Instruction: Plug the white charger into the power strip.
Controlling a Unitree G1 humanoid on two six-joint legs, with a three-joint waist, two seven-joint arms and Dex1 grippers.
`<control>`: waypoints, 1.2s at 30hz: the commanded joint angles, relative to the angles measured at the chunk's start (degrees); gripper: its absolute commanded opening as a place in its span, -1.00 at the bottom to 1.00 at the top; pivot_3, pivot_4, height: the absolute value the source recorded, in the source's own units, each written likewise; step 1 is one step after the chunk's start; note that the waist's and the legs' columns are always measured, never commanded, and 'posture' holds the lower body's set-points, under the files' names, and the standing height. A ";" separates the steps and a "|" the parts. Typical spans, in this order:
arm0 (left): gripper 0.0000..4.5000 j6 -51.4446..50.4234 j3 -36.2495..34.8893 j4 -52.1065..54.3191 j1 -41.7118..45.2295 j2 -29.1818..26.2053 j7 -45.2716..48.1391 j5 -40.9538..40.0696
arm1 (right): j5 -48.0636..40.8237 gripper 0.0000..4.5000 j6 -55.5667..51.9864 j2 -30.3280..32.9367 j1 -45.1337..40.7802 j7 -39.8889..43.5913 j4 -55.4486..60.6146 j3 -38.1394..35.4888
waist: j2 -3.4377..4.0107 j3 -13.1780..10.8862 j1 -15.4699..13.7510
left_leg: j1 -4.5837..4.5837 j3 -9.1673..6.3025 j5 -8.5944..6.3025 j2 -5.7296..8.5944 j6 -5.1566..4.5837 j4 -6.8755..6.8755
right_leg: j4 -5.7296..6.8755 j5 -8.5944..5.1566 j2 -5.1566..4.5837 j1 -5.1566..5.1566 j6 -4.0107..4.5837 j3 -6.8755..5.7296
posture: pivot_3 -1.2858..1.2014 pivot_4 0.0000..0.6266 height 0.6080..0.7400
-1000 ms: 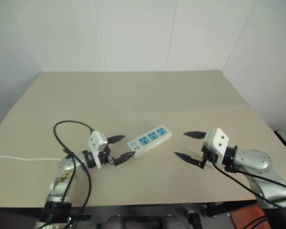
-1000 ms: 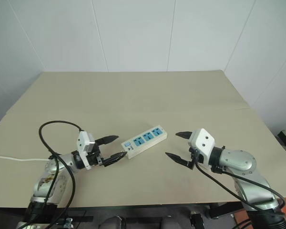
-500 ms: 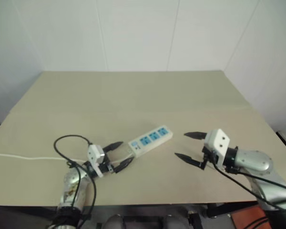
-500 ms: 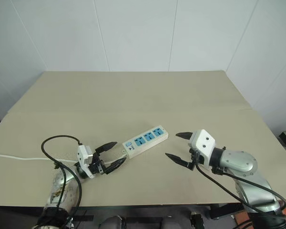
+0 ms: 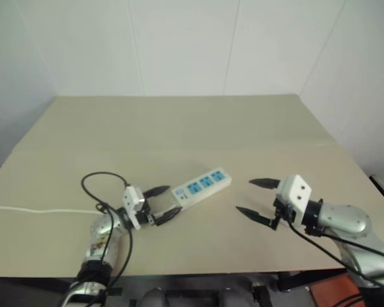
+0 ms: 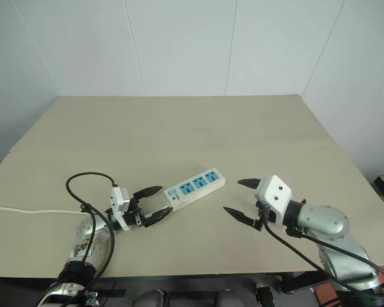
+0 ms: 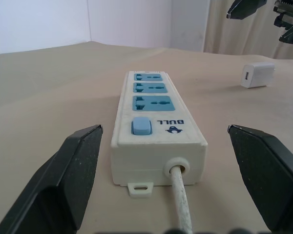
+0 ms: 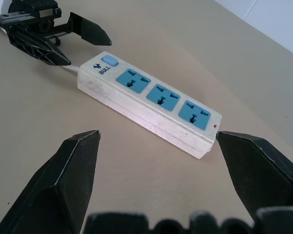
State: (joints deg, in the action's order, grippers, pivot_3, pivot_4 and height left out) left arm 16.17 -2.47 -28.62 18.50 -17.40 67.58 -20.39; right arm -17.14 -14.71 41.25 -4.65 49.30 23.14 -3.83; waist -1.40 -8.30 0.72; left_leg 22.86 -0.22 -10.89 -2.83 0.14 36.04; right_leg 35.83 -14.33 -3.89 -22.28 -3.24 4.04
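Note:
My gripper will swing the whole power strip round, sockets up, by turning its end with the switch, because the power strip's far end lies flat and free.
The power strip lies slanted on the tan table, with three blue sockets facing up and a blue switch at its near end. My left gripper sits low over the table and is open, one finger on each side of the strip's switch end without touching it. The white charger rests on the table beyond the strip, under my right gripper. That gripper hovers open to the right of the strip, nothing between its fingers.
The strip's thin white cord runs off over the table's left edge. White walls close in behind the table and on both sides. The table's front edge lies just below both arms.
My left gripper has sunk toward the table and moved in around the strip's switch end. The right gripper and the strip have stayed put.

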 commanded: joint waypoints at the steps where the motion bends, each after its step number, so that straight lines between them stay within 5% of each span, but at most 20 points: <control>1: 0.99 -1.96 0.72 0.28 0.49 -0.73 -0.63 0.66 | -0.87 1.00 -0.20 0.13 -0.07 -1.06 2.21 -1.86 | 0.01 0.01 0.00 | -0.01 0.00 0.00 0.00 0.00 0.00 | 0.00 -0.01 0.00 0.00 -0.02 0.00 | 0.03 -0.52 1.00; 18: 0.99 -3.53 3.49 -0.82 2.20 -0.90 -2.57 3.71 | 0.23 1.00 0.32 -0.17 0.02 -2.75 1.60 -0.88 | 0.03 0.03 -0.34 | -0.01 0.00 0.00 0.01 0.00 0.00 | 0.00 -0.04 -0.01 0.02 -0.06 0.00 | 0.03 -0.52 1.00; 27: -0.05 -3.98 5.05 -3.39 4.80 -1.29 -4.72 6.48 | 0.56 1.00 0.32 -0.71 0.13 -3.63 1.62 -0.83 | -0.01 0.07 -0.73 | 0.00 0.00 0.00 0.01 0.00 0.00 | -0.02 -0.08 -0.01 0.02 -0.13 -0.01 | 0.03 -0.52 1.00; 36: -0.05 -5.57 5.40 -1.56 4.41 -3.75 -0.48 4.99 | 0.62 1.00 0.31 -0.99 0.28 -4.24 1.71 -0.70 | -0.01 0.08 -0.71 | -0.01 0.00 0.00 0.01 0.00 0.00 | -0.02 -0.08 -0.01 0.02 -0.12 -0.01 | 0.03 -0.52 1.00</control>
State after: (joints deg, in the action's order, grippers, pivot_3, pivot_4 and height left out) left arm 12.56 1.55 -30.45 23.96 -20.36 65.49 -15.96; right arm -16.46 -14.83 40.29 -4.15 45.57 23.17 -3.69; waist -1.41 -8.22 0.01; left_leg 22.86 -0.22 -10.89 -2.82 0.14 36.03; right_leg 35.81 -14.41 -3.90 -22.27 -3.37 4.03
